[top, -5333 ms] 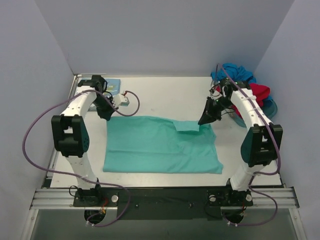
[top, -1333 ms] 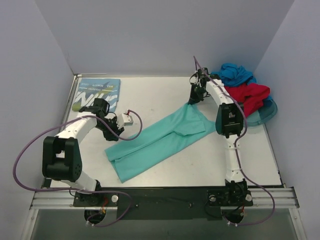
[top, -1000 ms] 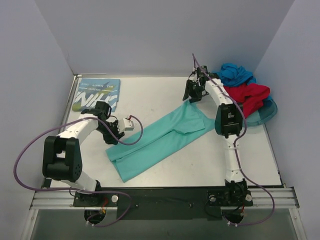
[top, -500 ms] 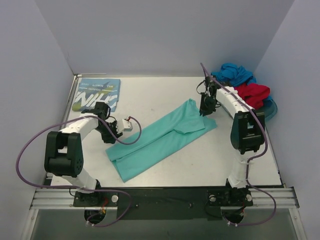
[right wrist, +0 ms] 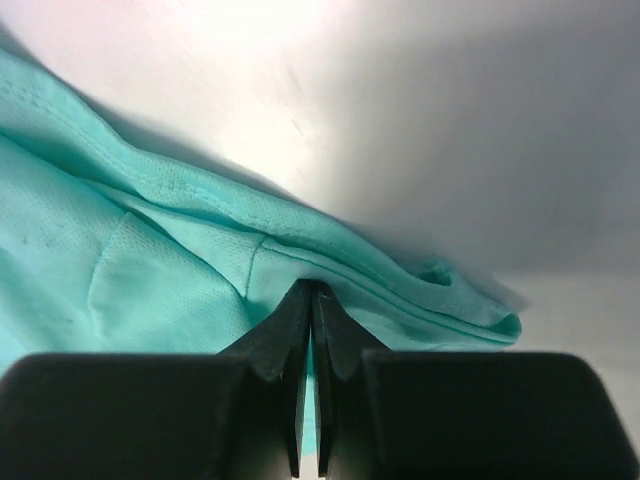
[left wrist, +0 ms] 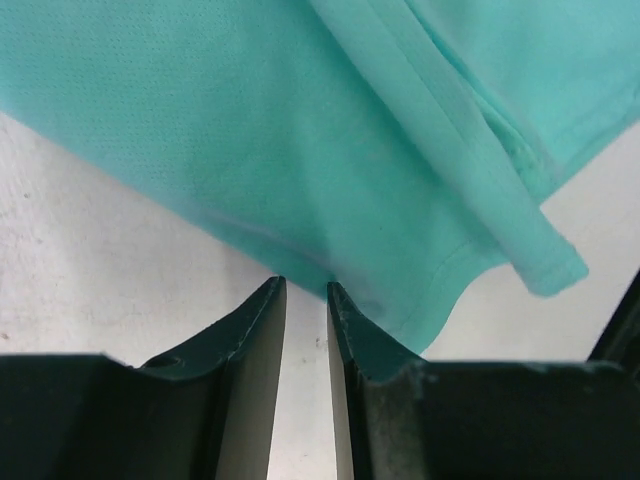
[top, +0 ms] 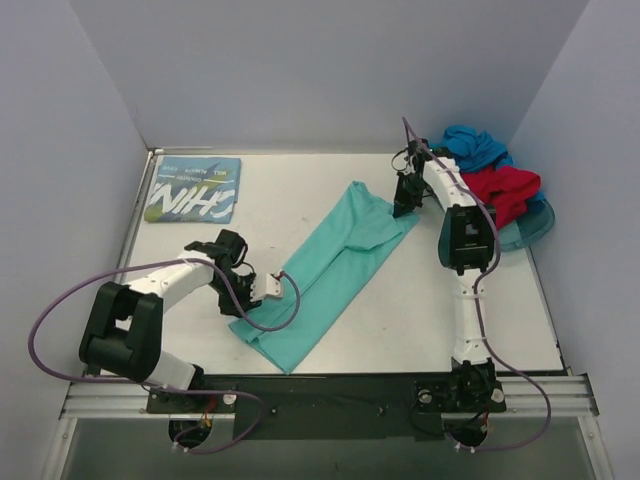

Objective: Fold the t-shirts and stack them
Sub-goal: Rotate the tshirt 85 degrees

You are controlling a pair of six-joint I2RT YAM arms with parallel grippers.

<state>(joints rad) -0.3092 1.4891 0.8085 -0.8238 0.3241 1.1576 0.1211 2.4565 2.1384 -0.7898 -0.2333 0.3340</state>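
I should use my right gripper to swing its far end [top: 374, 208] around and straighten the mint-green t-shirt [top: 325, 278], because the t-shirt lies diagonally across the table. Then both grippers will take the t-shirt's near end.
The mint-green t-shirt [top: 340, 265] lies folded into a long strip, running diagonally from near left to far right. My left gripper [top: 250, 298] sits at its near-left end. In the left wrist view the jaws [left wrist: 306, 285] stand a narrow gap apart with bare table between them, and the shirt's hem [left wrist: 250, 130] reaches just to the tips. My right gripper [top: 404, 205] is at the far-right end, shut on a fold of the shirt [right wrist: 150, 270]; cloth shows between its fingers [right wrist: 312, 288]. The blue-teal lettered shirt [top: 195, 190] lies folded at the back left. The red shirt [top: 505, 188] and the bright blue shirt [top: 470, 145] are heaped at the back right.
The translucent blue tray [top: 528, 232] holds the red and blue heap against the right wall. Purple cables loop from both arms over the table. Walls close in the left, back and right sides.
The green shirt has swung from lying across the table to a steeper diagonal. My left gripper moved toward the near edge with its end; my right gripper stayed at the far end.
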